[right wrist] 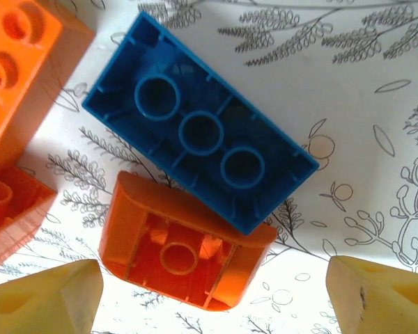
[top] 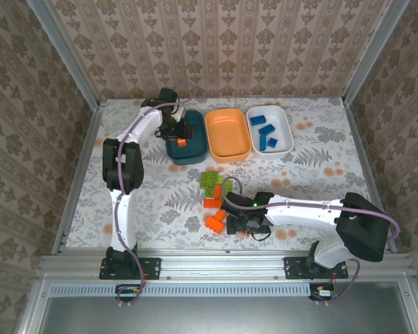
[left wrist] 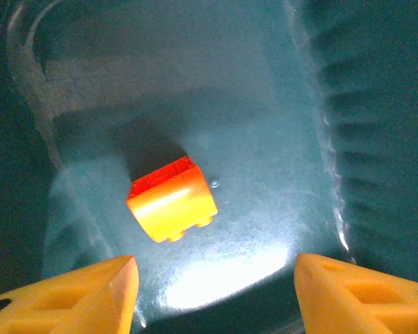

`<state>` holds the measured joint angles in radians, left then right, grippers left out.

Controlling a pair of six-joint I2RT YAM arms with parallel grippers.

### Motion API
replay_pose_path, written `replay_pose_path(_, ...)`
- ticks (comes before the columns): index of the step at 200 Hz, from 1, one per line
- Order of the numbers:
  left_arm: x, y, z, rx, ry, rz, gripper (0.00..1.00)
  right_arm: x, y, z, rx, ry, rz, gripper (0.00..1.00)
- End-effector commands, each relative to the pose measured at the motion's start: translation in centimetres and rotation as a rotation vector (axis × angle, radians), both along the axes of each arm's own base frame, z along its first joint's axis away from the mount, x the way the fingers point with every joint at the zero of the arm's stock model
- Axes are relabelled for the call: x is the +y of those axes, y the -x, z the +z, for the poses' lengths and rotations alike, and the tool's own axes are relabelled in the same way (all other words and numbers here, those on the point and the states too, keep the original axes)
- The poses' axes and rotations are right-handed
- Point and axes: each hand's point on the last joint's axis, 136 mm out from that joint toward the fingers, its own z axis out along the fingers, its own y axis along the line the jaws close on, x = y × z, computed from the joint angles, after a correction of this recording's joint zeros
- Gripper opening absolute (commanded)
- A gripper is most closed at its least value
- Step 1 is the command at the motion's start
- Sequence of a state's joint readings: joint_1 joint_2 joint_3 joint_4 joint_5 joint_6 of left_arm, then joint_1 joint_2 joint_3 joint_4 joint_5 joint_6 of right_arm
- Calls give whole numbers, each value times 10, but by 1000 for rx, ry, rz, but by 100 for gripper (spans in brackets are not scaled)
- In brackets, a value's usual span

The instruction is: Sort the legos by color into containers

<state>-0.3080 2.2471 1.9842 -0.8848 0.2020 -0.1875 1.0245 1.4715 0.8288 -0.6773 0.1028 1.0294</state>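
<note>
I need to back my left gripper away first, since it hangs over the teal bin (top: 198,144), and then my right gripper will carry the orange curved brick (right wrist: 181,256) in there.
My left gripper (top: 180,132) hangs open over the dark teal bin (top: 199,147). One orange lego (left wrist: 171,200) lies free on the teal floor (left wrist: 265,104), just ahead of the gripper (left wrist: 214,268) and apart from both yellow fingers. At the table's near middle my right gripper (top: 238,221) stands open over loose legos. In the right wrist view a blue brick (right wrist: 198,132) lies studs-down, partly over an upturned orange curved brick (right wrist: 184,257). The curved brick sits between the gripper's (right wrist: 212,299) spread fingertips, touching neither.
The orange bin (top: 227,136) stands beside the teal one, with no bricks in it. The white bin (top: 282,122) to its right holds blue legos (top: 265,129). Green legos (top: 210,179) and orange legos (top: 213,223) lie in a cluster left of my right gripper. More orange bricks (right wrist: 17,76) lie at left.
</note>
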Motion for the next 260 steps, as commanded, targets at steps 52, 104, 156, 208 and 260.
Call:
replay_pose_path(52,-18,90,109,-161,60,-74,73,9,-22,-9,-27,24,-63,85)
replay_pose_path(104,3,153,106,-169,73,-48,75,6,-20,-24,1,60,-71,80)
replay_pose_path(156,15,180,115,-196,98,-31,76,-7,-10,-30,20,74,-92,74)
replay_pose_path(208,15,184,116,-197,115,-27,76,-26,2,-28,23,77,-123,76)
replay_pose_path(260,14,187,114,-193,131,-24,76,-36,8,-27,21,86,-131,73)
